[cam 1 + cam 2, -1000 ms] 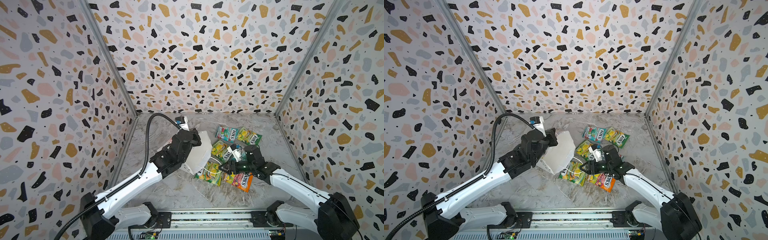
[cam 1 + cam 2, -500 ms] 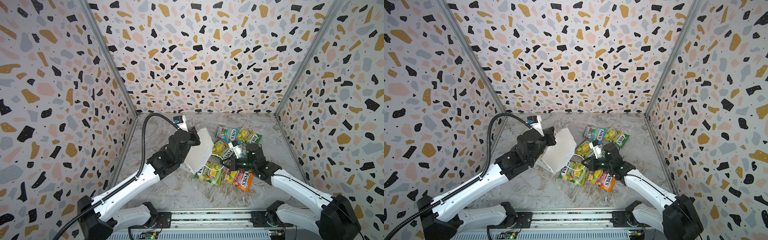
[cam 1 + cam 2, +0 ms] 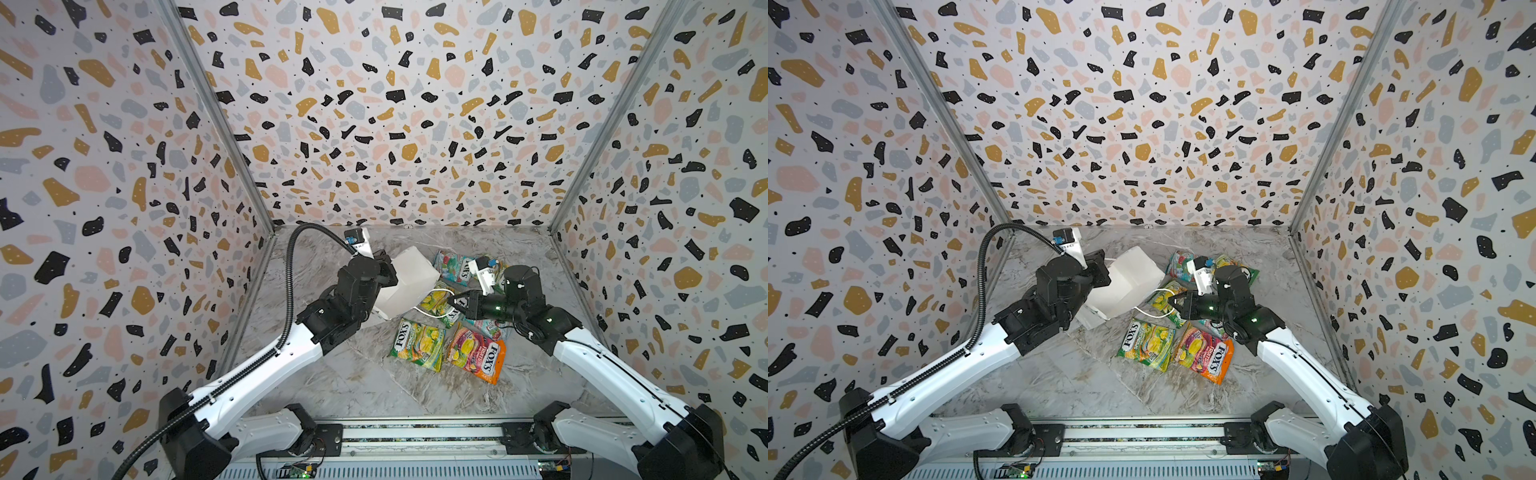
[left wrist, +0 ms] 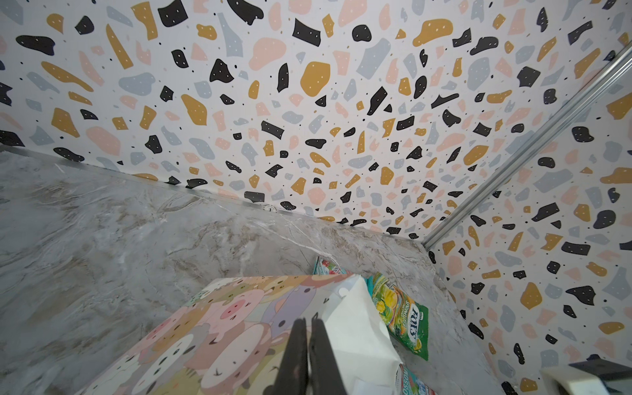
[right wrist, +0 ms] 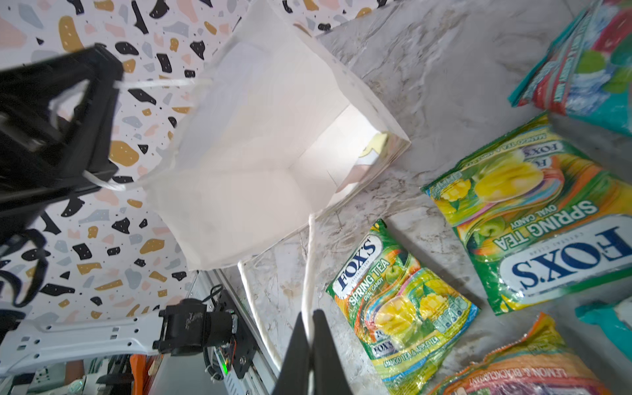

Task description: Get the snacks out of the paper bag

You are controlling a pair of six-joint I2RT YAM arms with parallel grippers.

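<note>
Next, I turn the paper bag upright with both my grippers and stand it on the marble floor [image 3: 1102, 324] before I let go of it, because the tilted paper bag's inside [image 5: 266, 154] is empty.
The white paper bag [image 3: 409, 282] [image 3: 1125, 282] hangs tilted above the marble floor, mouth toward the right arm. My left gripper [image 3: 384, 270] [image 4: 309, 319] is shut on one of its white cord handles. My right gripper [image 3: 451, 299] [image 5: 309, 313] is shut on the bag's other white cord handle [image 5: 309, 260]. The bag's inside [image 5: 246, 154] shows plain white. Several snacks lie on the floor: a green-yellow packet [image 3: 419, 345] [image 5: 400, 307], an orange one [image 3: 478, 353], a second green-yellow one [image 5: 547, 239] and a teal-red one [image 3: 453, 266] [image 5: 588, 61].
Terrazzo-print walls close in the left, back and right sides. The packets cluster right of centre under the right arm [image 3: 582, 349]. The left arm [image 3: 291, 353] crosses the left half of the floor. A rail [image 3: 415, 432] runs along the front edge.
My right gripper has gone from open to shut on the cord handle and has risen. The left gripper has carried the bag slightly higher and further back.
</note>
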